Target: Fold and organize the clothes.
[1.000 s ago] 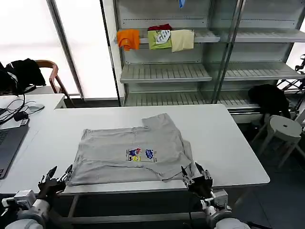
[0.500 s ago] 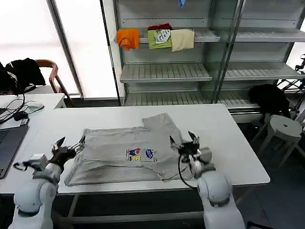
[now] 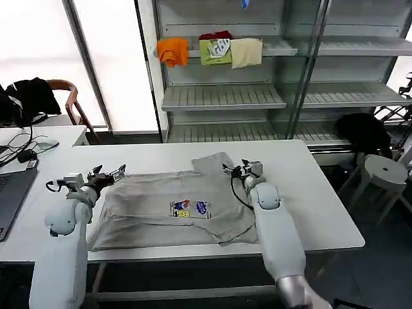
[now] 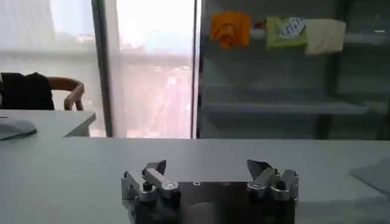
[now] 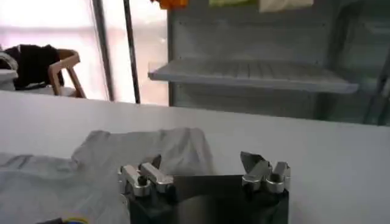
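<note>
The shirt's far side (image 3: pixel 154 178) will bend over and cover the print when the robot folds it toward itself, because limp, wrinkled cloth (image 3: pixel 183 188) reaches past the print.
A light grey short-sleeved shirt (image 3: pixel 154 196) with a small multicoloured chest print (image 3: pixel 190 208) lies on the white table (image 3: pixel 302 187) with its near side already folded over, one sleeve (image 3: pixel 215 164) pointing toward the far edge. My left gripper (image 3: pixel 109 172) hovers open at the shirt's far left corner; its wrist view shows the open left gripper (image 4: pixel 207 168) over bare table with a shirt edge (image 4: pixel 373 174) off to one side. My right gripper (image 3: pixel 235 170) stands open at the far right sleeve, and in its wrist view the right gripper (image 5: pixel 201 162) has the grey shirt cloth (image 5: pixel 152 150) just ahead of it.
Behind the table a metal shelf unit (image 3: pixel 222 96) carries orange (image 3: pixel 173 51), green (image 3: pixel 215 51) and cream (image 3: pixel 246 53) folded garments. A laptop (image 3: pixel 9 193) and cables sit on the desk at left, near a chair with black cloth (image 3: pixel 29 96). A stool (image 3: pixel 385 172) stands at right.
Both arms came up from below the table's near edge and reached forward along the shirt's sides to its far corners. The shirt has not moved.
</note>
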You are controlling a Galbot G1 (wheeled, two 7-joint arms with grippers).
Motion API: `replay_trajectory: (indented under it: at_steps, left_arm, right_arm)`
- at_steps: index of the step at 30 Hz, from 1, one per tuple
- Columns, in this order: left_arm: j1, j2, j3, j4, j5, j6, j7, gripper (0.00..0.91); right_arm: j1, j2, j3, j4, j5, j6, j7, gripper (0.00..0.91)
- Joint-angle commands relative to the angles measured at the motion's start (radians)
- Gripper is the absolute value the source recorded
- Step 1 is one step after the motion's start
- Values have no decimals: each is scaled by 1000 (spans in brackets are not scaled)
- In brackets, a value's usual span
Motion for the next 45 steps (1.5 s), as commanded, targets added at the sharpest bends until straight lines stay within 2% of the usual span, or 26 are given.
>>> replay_trajectory:
  at_steps: [1, 4, 7, 10, 11, 13, 16, 17, 18, 19, 20, 22, 23, 24, 37, 38, 39, 40, 45]
  left_arm:
    - [-90, -4, 15, 162, 93, -18, 38, 907]
    - [-87, 2, 12, 162, 90, -19, 40, 907]
    - [-78, 6, 12, 159, 90, -18, 40, 907]
    - [-72, 10, 11, 160, 91, -18, 40, 907]
    - [-71, 11, 11, 162, 91, -17, 40, 826]
    - [-69, 15, 12, 168, 92, -17, 42, 756]
    - [-68, 20, 12, 177, 93, -17, 43, 635]
    - [-68, 22, 13, 184, 96, -17, 42, 524]
    - [-72, 24, 12, 193, 99, -17, 42, 403]
    - [-75, 25, 12, 202, 99, -18, 42, 343]
    - [-76, 27, 12, 207, 99, -18, 42, 232]
    - [-79, 30, 14, 216, 99, -18, 43, 121]
    - [-79, 30, 14, 218, 100, -16, 43, 20]
    - [-81, 31, 15, 220, 101, -14, 44, 10]
    - [-92, 26, 20, 249, 130, 5, 57, 10]
    - [-95, 24, 19, 251, 133, 5, 58, 10]
    - [-94, 24, 18, 252, 133, 3, 59, 10]
    - [-93, 24, 19, 251, 133, 1, 58, 10]
    - [-91, 25, 17, 250, 132, -7, 57, 10]
  right_arm:
    - [125, 49, 16, -193, 4, 63, -74, 907]
    - [121, 49, 13, -180, 3, 59, -72, 907]
    - [113, 49, 7, -171, -2, 58, -68, 856]
    - [102, 49, 2, -154, -6, 55, -67, 846]
    - [94, 49, -5, -136, -8, 52, -68, 846]
    - [85, 49, -11, -108, -9, 43, -67, 836]
    - [68, 49, -25, -57, -11, 27, -64, 725]
    - [65, 49, -28, -45, -12, 20, -61, 625]
    - [62, 49, -32, -36, -13, 17, -60, 353]
    - [59, 49, -34, -27, -17, 14, -59, 262]
    - [56, 49, -39, -16, -22, 10, -57, 121]
    - [49, 49, -42, 2, -30, -1, -56, 0]
    - [45, 49, -44, 12, -35, -8, -51, 0]
    - [43, 49, -45, 18, -37, -13, -47, 0]
    - [16, 49, -45, 79, -68, -35, -46, 0]
    - [15, 49, -45, 81, -69, -35, -46, 20]
    - [12, 49, -44, 83, -74, -35, -46, 494]
    - [11, 49, -43, 84, -79, -35, -43, 907]
    - [16, 49, -40, 59, -106, -17, -12, 907]
